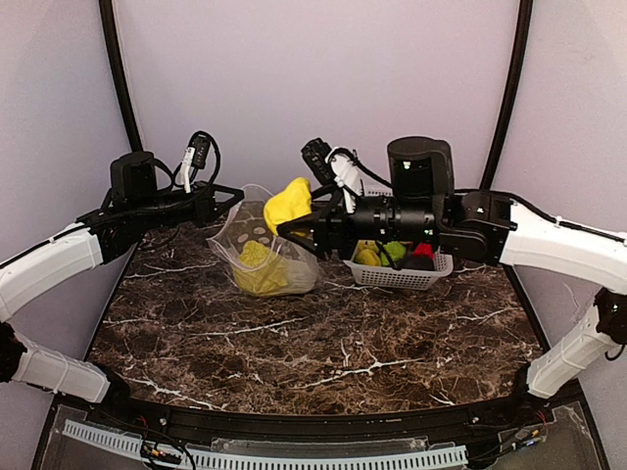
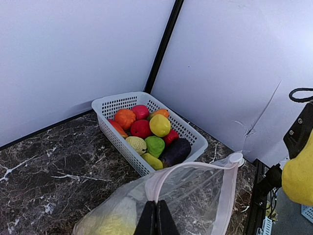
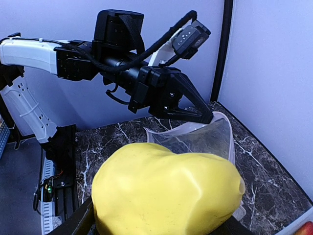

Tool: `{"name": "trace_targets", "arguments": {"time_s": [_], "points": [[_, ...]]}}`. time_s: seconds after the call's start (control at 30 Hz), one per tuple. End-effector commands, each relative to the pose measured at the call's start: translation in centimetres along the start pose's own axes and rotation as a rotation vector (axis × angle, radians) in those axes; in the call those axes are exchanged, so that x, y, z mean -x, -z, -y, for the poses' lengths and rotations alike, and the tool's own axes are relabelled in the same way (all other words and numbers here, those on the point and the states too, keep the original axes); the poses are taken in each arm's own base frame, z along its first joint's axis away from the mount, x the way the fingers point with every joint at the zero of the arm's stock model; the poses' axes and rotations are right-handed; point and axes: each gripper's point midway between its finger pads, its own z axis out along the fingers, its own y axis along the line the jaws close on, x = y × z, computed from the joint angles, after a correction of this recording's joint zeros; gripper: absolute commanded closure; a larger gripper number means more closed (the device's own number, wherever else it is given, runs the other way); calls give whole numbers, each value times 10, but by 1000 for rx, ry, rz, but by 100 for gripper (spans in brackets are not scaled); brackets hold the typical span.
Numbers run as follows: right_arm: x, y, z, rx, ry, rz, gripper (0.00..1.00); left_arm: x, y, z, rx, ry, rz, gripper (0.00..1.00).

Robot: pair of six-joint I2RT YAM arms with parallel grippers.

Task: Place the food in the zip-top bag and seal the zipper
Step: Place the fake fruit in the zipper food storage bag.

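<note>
My right gripper should keep going toward the bag's opening (image 1: pixel 245 219), which stands open close to the yellow toy fruit (image 1: pixel 286 203), until the fruit is inside, and then let go.
The clear zip-top bag (image 1: pixel 257 250) stands on the marble table with its mouth held open and a yellow toy food (image 1: pixel 263 272) inside. My left gripper (image 1: pixel 235 196) is shut on the bag's pinkish zipper strip (image 2: pixel 168 178) at the mouth's left rim. My right gripper (image 1: pixel 294 223) is shut on a large yellow toy fruit (image 1: pixel 288 204) and holds it just above and right of the bag mouth. The fruit fills the right wrist view (image 3: pixel 166 193), with the bag's mouth (image 3: pixel 195 134) beyond it.
A white lattice basket (image 1: pixel 400 274) stands right of the bag, partly under my right arm. It holds several toy foods in red, orange, yellow, green and dark purple (image 2: pixel 146 134). The enclosure's back wall is close behind.
</note>
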Motion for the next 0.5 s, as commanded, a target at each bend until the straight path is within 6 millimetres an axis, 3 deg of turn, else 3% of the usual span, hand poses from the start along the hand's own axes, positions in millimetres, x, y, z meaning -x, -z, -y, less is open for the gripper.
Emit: {"name": "trace_targets", "arguments": {"time_s": [0.0, 0.23, 0.47], "points": [[3, -32, -6, -46, 102, -36, 44, 10, 8, 9, -27, -25, 34, 99], [-13, -83, 9, -183, 127, -151, 44, 11, 8, 12, -42, -23, 36, 99], [-37, -107, 36, -342, 111, -292, 44, 11, 8, 12, -43, -24, 37, 99]]}}
